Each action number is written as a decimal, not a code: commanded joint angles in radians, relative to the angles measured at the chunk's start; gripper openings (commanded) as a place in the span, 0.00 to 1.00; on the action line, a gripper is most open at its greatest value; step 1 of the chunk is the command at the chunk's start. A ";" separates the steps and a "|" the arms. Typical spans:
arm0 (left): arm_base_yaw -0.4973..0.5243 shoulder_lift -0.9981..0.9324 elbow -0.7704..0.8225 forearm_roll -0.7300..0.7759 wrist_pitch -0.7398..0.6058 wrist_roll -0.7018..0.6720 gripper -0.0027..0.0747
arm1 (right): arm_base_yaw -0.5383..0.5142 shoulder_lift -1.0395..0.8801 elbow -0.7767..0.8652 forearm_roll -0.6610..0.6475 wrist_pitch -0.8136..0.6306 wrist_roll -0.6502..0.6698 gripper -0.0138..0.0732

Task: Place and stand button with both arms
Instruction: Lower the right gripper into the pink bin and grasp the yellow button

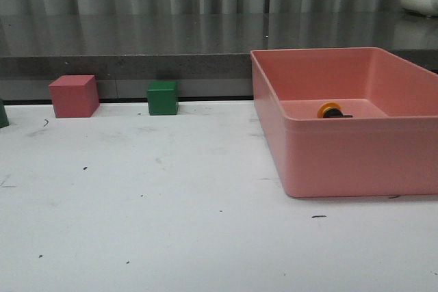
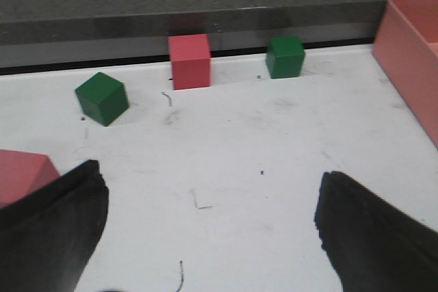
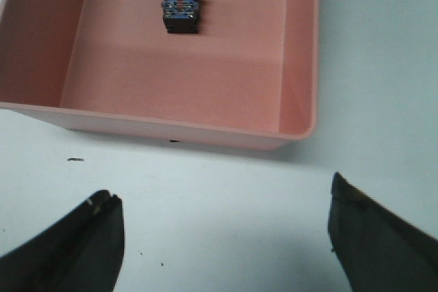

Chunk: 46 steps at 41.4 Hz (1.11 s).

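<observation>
The button (image 1: pixel 333 110) is inside the pink bin, a long way from my left gripper. Next, my right gripper puts it down on the white surface (image 1: pixel 140 179) close to my left gripper first.
The button (image 1: pixel 332 111) lies on its side inside the pink bin (image 1: pixel 342 162) at the right of the table. Its orange cap shows over the bin's front wall. In the right wrist view the button (image 3: pixel 181 6) shows its dark blocky base with blue contacts, cap pointing away. My right gripper (image 3: pixel 222 203) hangs open over bare table just outside the bin's wall (image 3: pixel 171 128), nothing between its fingers. My left gripper (image 2: pixel 209 186) is open too, above bare white table, far from the button. Neither arm appears in the front view.
A pink cube (image 1: pixel 74 96) and a green cube (image 1: pixel 163 97) stand at the table's back edge. The left wrist view shows another green cube (image 2: pixel 102 98), the pink cube (image 2: pixel 189 61), the green cube (image 2: pixel 285 56) and a pink block corner (image 2: pixel 20 172) beside the left finger.
</observation>
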 commanded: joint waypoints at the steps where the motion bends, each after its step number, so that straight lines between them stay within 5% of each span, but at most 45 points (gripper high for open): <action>1: -0.066 0.006 -0.029 -0.022 -0.079 0.009 0.81 | 0.044 0.068 -0.109 0.012 -0.011 -0.008 0.88; 31: -0.138 0.006 -0.029 -0.022 -0.079 0.009 0.81 | 0.091 0.848 -0.729 0.000 0.121 0.024 0.87; 46: -0.138 0.006 -0.029 -0.022 -0.079 0.009 0.81 | 0.084 1.124 -0.943 -0.007 0.178 0.108 0.76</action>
